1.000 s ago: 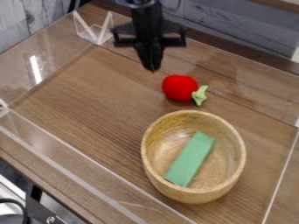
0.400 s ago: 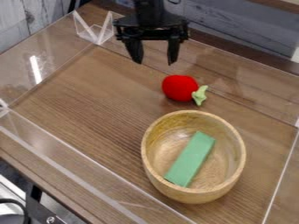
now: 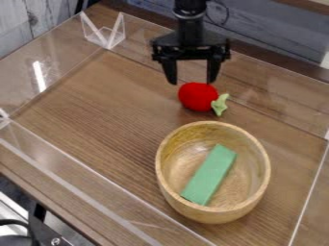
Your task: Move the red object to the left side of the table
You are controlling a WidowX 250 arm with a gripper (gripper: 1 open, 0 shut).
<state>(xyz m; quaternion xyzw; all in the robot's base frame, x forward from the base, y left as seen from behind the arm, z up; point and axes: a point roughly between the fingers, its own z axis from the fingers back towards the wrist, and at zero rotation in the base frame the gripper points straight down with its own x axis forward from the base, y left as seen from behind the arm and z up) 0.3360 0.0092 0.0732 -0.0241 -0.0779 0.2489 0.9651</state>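
My gripper's fingers are spread along the red object toward its green leafy end [image 3: 220, 104]. Next, I move back, turn my gripper and come down across the round body [image 3: 195, 95].
The red object [image 3: 197, 94], a small round toy fruit with a green leafy end pointing right, lies on the brown wood-grain table [image 3: 103, 106] right of centre. My gripper [image 3: 190, 75] hangs just behind and above it, open, its two dark fingers spread wide to either side of the fruit's top. Nothing is between the fingers. The fruit rests on the tabletop, apart from the fingers.
A round light wooden bowl [image 3: 174, 144] stands at the front right with a flat green block [image 3: 209, 175] inside. Clear acrylic walls [image 3: 52, 58] border the table. A folded clear piece [image 3: 102, 32] stands at the back left.
The gripper went from shut to open, and moved right and toward the front, from back centre to just above the red object. The fruit has not moved.
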